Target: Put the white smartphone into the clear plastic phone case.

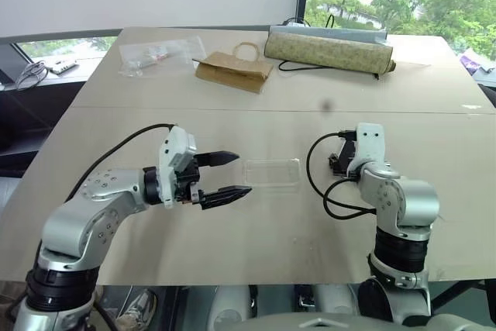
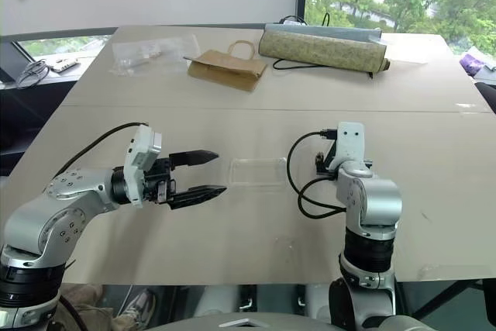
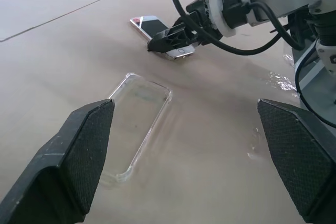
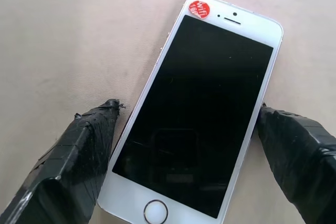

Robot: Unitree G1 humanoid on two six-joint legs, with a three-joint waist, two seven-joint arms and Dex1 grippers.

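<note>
The clear plastic phone case [image 1: 272, 173] sits loose next to my open left gripper [image 1: 211, 178], so the case will slide and go slightly crooked when I push the phone in.
The white smartphone [image 4: 199, 114] lies flat on the table, dark screen up, with a red sticker at one top corner. My right gripper [image 4: 189, 106] is open and tilted down over the phone, one black finger [image 4: 84, 161] on each long side. The right-hand finger looks to touch the phone's edge. In the head views the right wrist [image 1: 368, 149] hides the phone. The clear plastic phone case [image 1: 271, 172] lies open side up near the table's middle, to the left of the phone. My left gripper [image 1: 242, 174] hovers just left of the case, open, holding nothing, and points toward it.
At the table's far side lie a crinkled clear plastic bag [image 1: 159, 53] with small items, a brown paper bag [image 1: 232, 70] and a long patterned roll [image 1: 329, 50]. A black cable [image 1: 318, 184] loops off my right wrist. The table's front edge runs close below both arms.
</note>
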